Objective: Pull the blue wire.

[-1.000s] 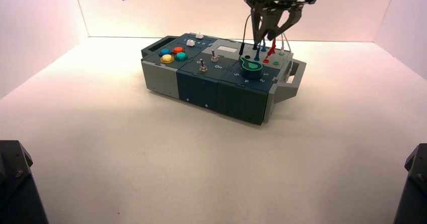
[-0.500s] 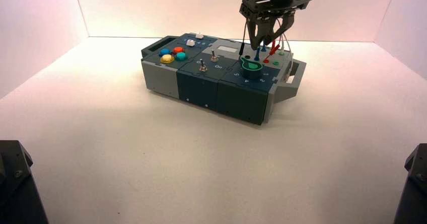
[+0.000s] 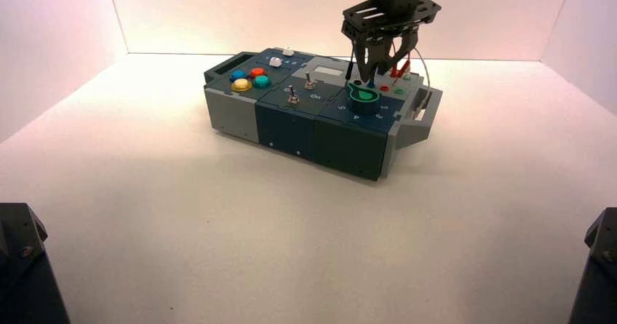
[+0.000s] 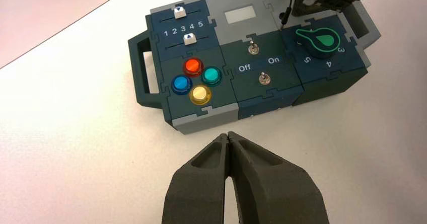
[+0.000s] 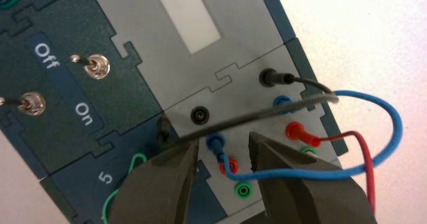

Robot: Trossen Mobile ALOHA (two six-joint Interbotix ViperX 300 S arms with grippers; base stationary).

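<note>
I expect the nearer blue plug [image 5: 216, 145] to come out and the far one to stay in when I pull, because the blue wire loops slack [image 5: 397, 127] between its plugs.
The blue wire [image 5: 387, 133] loops from one blue plug [image 5: 216, 143] to a second blue plug [image 5: 282, 102] on the box's grey socket panel [image 5: 236, 90]. My right gripper [image 5: 222, 148] is open and low over the panel, its fingers either side of the nearer blue plug, not touching it. In the high view the right gripper [image 3: 378, 73] hangs over the box's far right corner. My left gripper [image 4: 229, 136] is shut and empty, held high off the box's left, near the buttons' side.
A red wire [image 5: 360, 148] and a grey-black wire [image 5: 282, 108] cross the same panel. Empty red [image 5: 229, 164] and green [image 5: 243, 189] sockets lie between the fingers. A green knob [image 3: 363, 96], two toggle switches [image 4: 256, 49], coloured buttons [image 4: 196, 79] and sliders [image 4: 184, 25] fill the rest of the box.
My right gripper has come down and slightly left onto the socket panel, its fingers now around the blue plug. The left arm has not moved.
</note>
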